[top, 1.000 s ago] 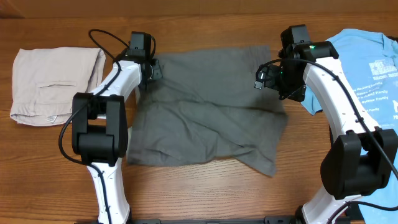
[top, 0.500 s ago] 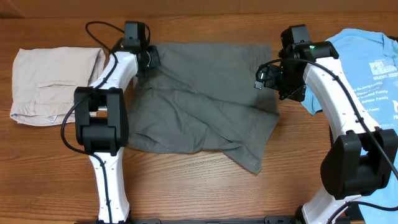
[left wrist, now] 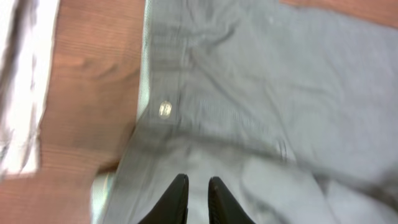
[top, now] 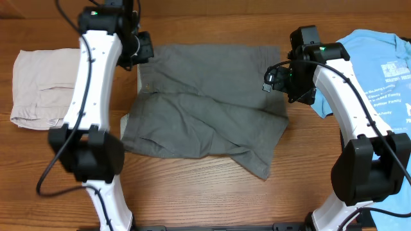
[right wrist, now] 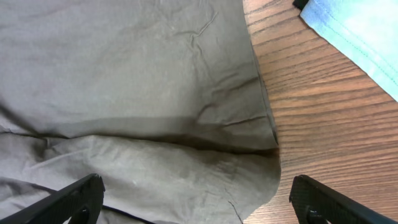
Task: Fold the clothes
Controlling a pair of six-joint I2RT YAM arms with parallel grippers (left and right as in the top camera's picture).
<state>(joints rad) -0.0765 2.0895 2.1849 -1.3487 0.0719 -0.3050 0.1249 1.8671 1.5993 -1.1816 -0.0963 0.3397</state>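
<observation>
The dark grey shorts' front half (top: 204, 115) is bunched up with creases. My right gripper should pull the shorts' front corner that sticks out smooth, and then my left gripper should pull the other front corner (top: 133, 144) smooth.
The dark grey shorts (top: 205, 102) lie spread and wrinkled in the middle of the table, with one lower corner sticking out at the front right. My left gripper (top: 142, 48) hovers above their back left corner. In the left wrist view its fingers (left wrist: 194, 183) are nearly together with nothing between them, above the waistband (left wrist: 261, 93) and a button (left wrist: 165, 109). My right gripper (top: 281, 80) is over the shorts' right edge. In the right wrist view its jaws (right wrist: 193, 190) are wide open and empty above the cloth (right wrist: 137, 81).
Folded pale beige shorts (top: 54, 86) lie at the far left, also in the left wrist view (left wrist: 25, 81). A light blue T-shirt (top: 379, 70) lies at the far right, its edge in the right wrist view (right wrist: 354, 37). Bare wood runs along the front.
My left arm has lifted and swung left toward the table's back edge, away from the shorts' corner. The shorts' left edge was pulled back and left, then settled. The right arm has not moved.
</observation>
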